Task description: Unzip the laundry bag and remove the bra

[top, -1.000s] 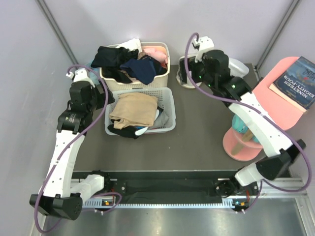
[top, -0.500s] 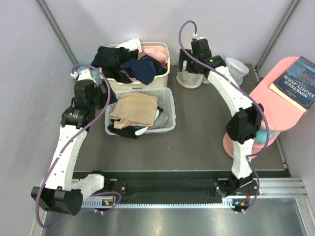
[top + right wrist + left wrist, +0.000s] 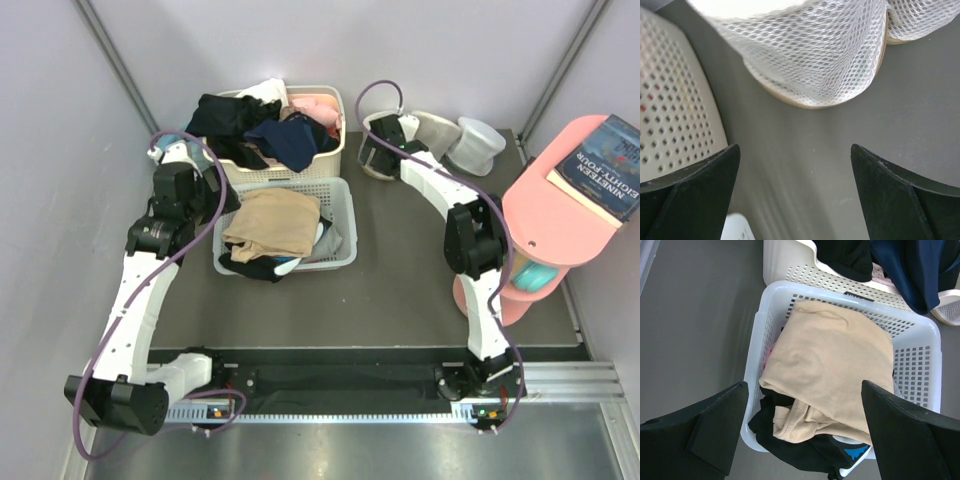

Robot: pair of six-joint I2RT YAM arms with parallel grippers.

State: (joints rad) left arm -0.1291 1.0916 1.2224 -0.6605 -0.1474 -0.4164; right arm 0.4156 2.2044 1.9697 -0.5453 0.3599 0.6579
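Observation:
The laundry bag's mesh side [image 3: 805,62] sags in soft creases [image 3: 832,70], so the mesh side will bunch up into folds at my right gripper when I lift it.
The laundry bag [image 3: 376,174] stands at the back of the table, mostly covered by my right gripper [image 3: 376,150]. In the right wrist view its cream mesh wall and beige rim [image 3: 810,55] fill the top. My right gripper [image 3: 795,147] is open and empty, its fingers spread over bare table just in front of the bag, not touching it. My left gripper [image 3: 215,195] is open and empty; in the left wrist view it [image 3: 804,385] hovers above the folded tan cloth [image 3: 835,365] in the white basket [image 3: 755,340]. The pink bra shows in the cream basket.
A cream basket [image 3: 338,130] of dark clothes stands left of the bag, its wall [image 3: 670,100] close to my right gripper. A slumped beige pouch [image 3: 435,130] and a whiter pouch [image 3: 475,145] lie to the right. A pink side table [image 3: 560,210] holds a book [image 3: 610,155].
My right arm has brought its gripper down just in front of the laundry bag. My left arm has barely moved.

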